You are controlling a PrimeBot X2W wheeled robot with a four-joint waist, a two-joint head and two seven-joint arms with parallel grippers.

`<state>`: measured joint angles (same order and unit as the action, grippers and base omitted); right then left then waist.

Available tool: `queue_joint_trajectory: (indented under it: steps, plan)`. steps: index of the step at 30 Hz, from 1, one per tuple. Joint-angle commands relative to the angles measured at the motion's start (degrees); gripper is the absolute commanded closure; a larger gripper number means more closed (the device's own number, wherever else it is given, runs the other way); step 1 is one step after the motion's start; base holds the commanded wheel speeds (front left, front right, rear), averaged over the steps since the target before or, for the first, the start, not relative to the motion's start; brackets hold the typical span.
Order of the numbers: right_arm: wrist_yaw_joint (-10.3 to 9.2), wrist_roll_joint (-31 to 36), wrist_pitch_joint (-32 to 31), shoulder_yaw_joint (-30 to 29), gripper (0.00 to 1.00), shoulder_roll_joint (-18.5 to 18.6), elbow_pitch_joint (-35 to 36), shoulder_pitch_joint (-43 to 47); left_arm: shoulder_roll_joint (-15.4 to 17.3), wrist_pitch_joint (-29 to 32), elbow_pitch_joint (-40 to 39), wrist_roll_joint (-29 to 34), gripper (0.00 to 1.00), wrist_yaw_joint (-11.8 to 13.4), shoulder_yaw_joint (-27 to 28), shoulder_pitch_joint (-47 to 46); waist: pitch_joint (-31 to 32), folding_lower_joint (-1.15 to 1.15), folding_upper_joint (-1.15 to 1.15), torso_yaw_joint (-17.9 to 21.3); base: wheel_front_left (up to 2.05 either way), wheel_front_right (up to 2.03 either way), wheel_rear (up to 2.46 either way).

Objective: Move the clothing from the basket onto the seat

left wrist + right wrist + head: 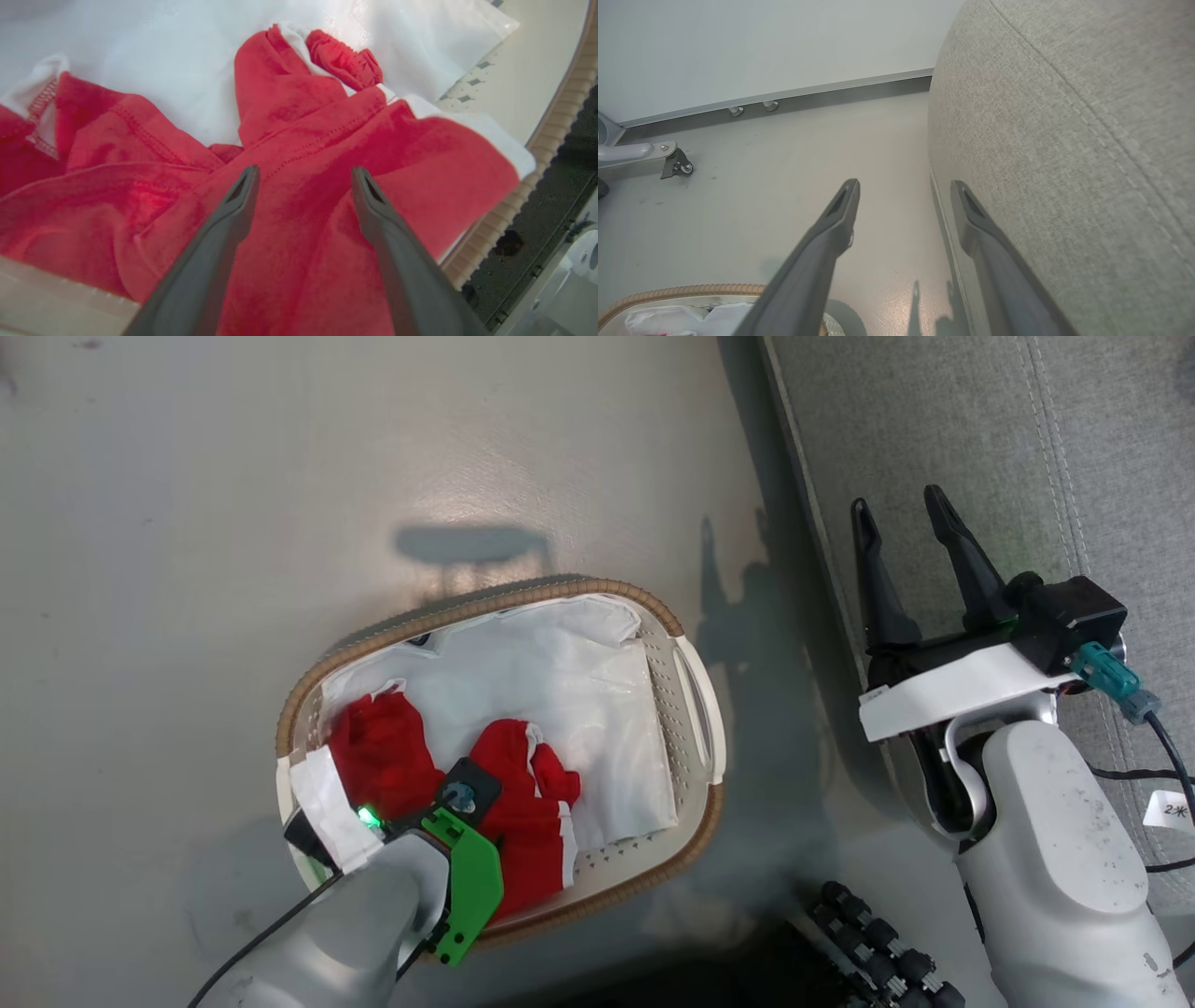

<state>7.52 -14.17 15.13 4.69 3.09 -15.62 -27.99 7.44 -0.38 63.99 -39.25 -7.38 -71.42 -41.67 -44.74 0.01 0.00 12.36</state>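
Observation:
My gripper will bring the clothing up as one limp heap when it lifts and leave the white liner behind, because unbroken red folds join the two heaps.
The white basket with a brown rim stands on the floor left of the seat, a grey cushion with a stitched seam. One heap of red clothing with white trim lies in its near-left part on the white liner. My left wrist reaches into the basket and hides its fingers from the head camera. In the left wrist view my left gripper is open, its tips just over the red clothing. My right gripper hangs open and holds nothing at the seat's front edge.
Grey floor surrounds the basket. My base's dark rollers sit near the bottom, and cables trail at the right. A wall with a metal baseboard and a caster foot lie beyond the basket rim.

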Motion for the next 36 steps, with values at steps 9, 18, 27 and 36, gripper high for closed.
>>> queue_joint_trajectory:
  steps: [9,18,27,36]
  plan:
    - [-0.06,-1.4,0.03,0.79,0.0,-0.13,0.6,-2.15,-0.3,-1.28,4.76,3.68,0.0,-0.14,-1.5,-5.02,-4.46,-0.01,0.0,2.27,0.0,0.0,0.0]
    - [-0.06,-3.42,0.02,1.74,0.0,-0.05,0.88,-3.21,0.52,1.73,5.42,6.72,0.0,-0.14,-1.93,-6.93,-7.12,-0.01,0.0,3.6,0.0,0.0,0.0]
    - [-0.05,-4.76,0.0,2.05,0.0,0.06,0.52,-3.53,0.64,2.7,3.6,5.71,1.0,-0.14,-2.0,-7.28,-8.13,-0.01,0.0,4.55,0.0,0.0,0.0]
    - [-0.09,-5.06,0.02,1.17,0.0,0.18,-0.37,-3.01,0.04,-2.41,2.43,0.76,1.0,-0.14,-1.36,-5.46,-3.73,-0.01,0.0,4.54,0.0,0.0,0.0]
